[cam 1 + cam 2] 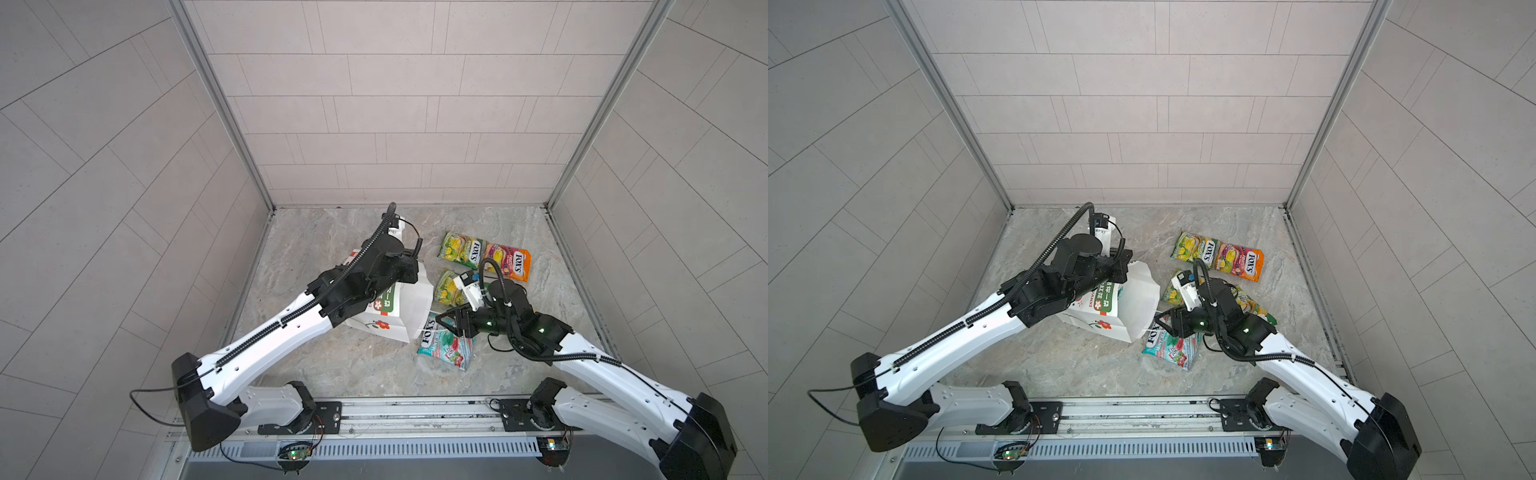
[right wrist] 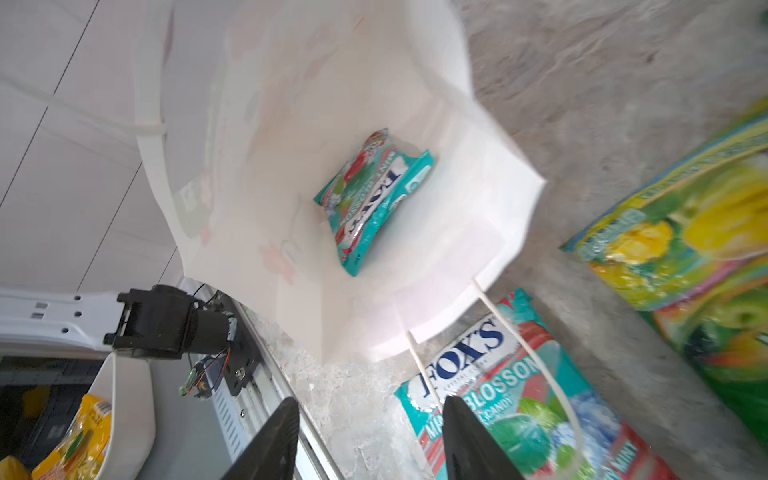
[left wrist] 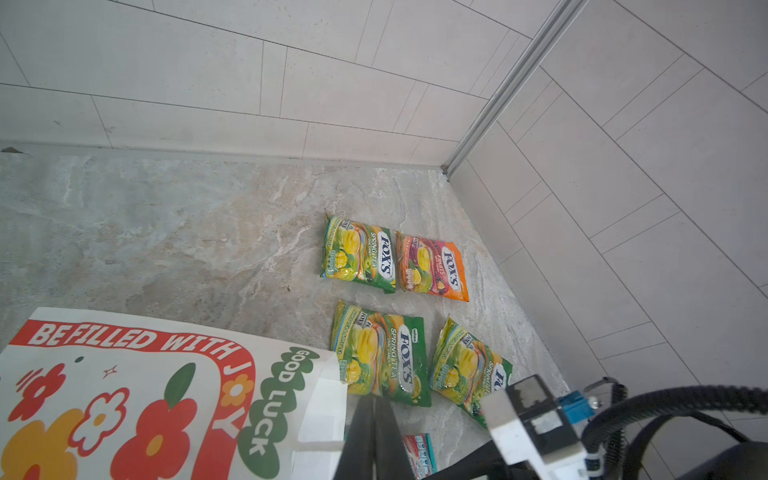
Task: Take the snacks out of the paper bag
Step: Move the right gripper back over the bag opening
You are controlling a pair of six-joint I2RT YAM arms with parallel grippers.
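Note:
My right gripper is facing the paper bag's opening (image 1: 417, 306), which stands wide toward it, so I should keep reaching in until my fingers close on the inside snack's near end (image 2: 387, 214).
The white paper bag (image 1: 397, 307) (image 3: 124, 395) lies on its side, its mouth facing my right arm. My left gripper (image 3: 372, 405) is shut on its upper cord handle. Deep inside lies one teal-red snack (image 2: 372, 199). Another teal-red packet (image 1: 446, 349) (image 2: 519, 395) lies on the floor just outside the mouth, with the bag's cord handle (image 2: 561, 399) draped over it. My right gripper (image 2: 370, 401) (image 1: 446, 322) hangs open above that packet's edge, holding nothing. Several more packets lie behind: green-yellow (image 1: 459, 247), orange-pink (image 1: 509, 259), green-yellow (image 1: 449, 289), and one partly under my right arm (image 1: 1252, 305).
Tiled walls close the floor on three sides, and a metal rail (image 1: 415, 411) with both arm bases runs along the front. Beyond the rail, the right wrist view shows a white tub (image 2: 124, 407) with yellow packets.

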